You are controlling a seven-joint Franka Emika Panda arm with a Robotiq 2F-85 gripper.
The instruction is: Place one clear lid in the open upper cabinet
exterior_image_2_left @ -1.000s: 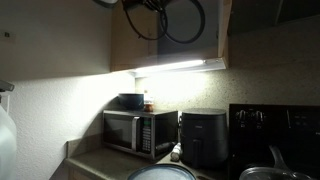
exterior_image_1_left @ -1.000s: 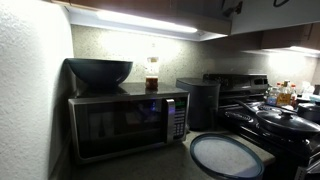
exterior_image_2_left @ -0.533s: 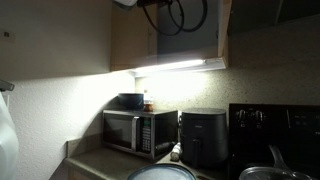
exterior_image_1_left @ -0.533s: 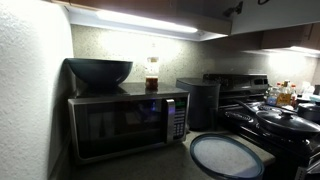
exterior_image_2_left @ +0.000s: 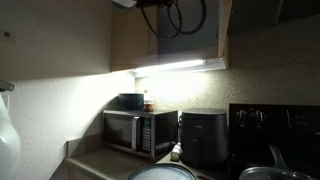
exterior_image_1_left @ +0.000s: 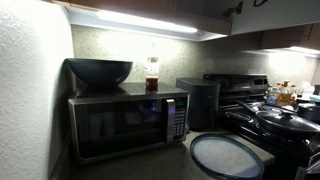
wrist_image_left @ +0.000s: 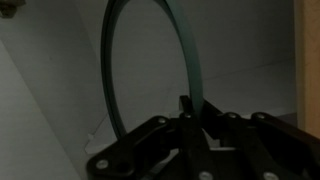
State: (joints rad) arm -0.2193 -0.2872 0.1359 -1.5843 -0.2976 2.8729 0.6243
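The clear lid (exterior_image_2_left: 187, 31) is in the upper cabinet's opening, held by its rim, so my gripper should open next to let go of it and leave it in the cabinet (exterior_image_2_left: 186, 54).
In the wrist view my gripper (wrist_image_left: 190, 112) is shut on the thin rim of a clear lid (wrist_image_left: 150, 60). The lid stands on edge, upright, in front of a pale cabinet wall. In an exterior view the same lid (exterior_image_2_left: 186, 14) shows as a dark ring inside the open upper cabinet (exterior_image_2_left: 128, 40), at the top edge, with the arm mostly cut off above. Another clear lid (exterior_image_1_left: 227, 156) lies flat on the counter by the stove; it also shows in the other exterior view (exterior_image_2_left: 160, 173). The cabinet's bottom edge (exterior_image_1_left: 150, 10) runs along the top.
A steel-and-black microwave (exterior_image_1_left: 125, 122) stands on the counter with a dark bowl (exterior_image_1_left: 99, 71) and a jar (exterior_image_1_left: 152, 74) on top. A black air fryer (exterior_image_2_left: 204, 137) stands beside it. The stove with pans (exterior_image_1_left: 280, 125) is beyond. A light strip (exterior_image_2_left: 180, 67) glows under the cabinet.
The held lid has risen and gone further into the cabinet since a second ago. It has hardly moved in the last half second.
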